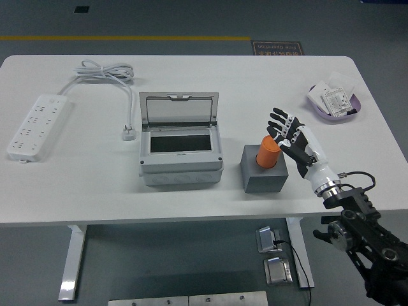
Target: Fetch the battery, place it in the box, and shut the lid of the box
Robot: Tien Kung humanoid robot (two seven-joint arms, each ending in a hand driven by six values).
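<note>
My gripper is going to place the orange battery inside the grey box. The box has a dark opening and deep sides, so the battery will drop fully out of sight.
An orange cylindrical battery stands upright in a dark grey block holder right of centre on the table. My right hand hovers just right of the battery, fingers spread and empty, fingertips close to its top. The grey box sits at the table's centre with its clear lid tilted up at the back and its interior showing. My left arm is out of sight.
A white power strip with its coiled cord lies at the left. A purple tray holding white items sits at the back right. The white table's near edge runs below the box.
</note>
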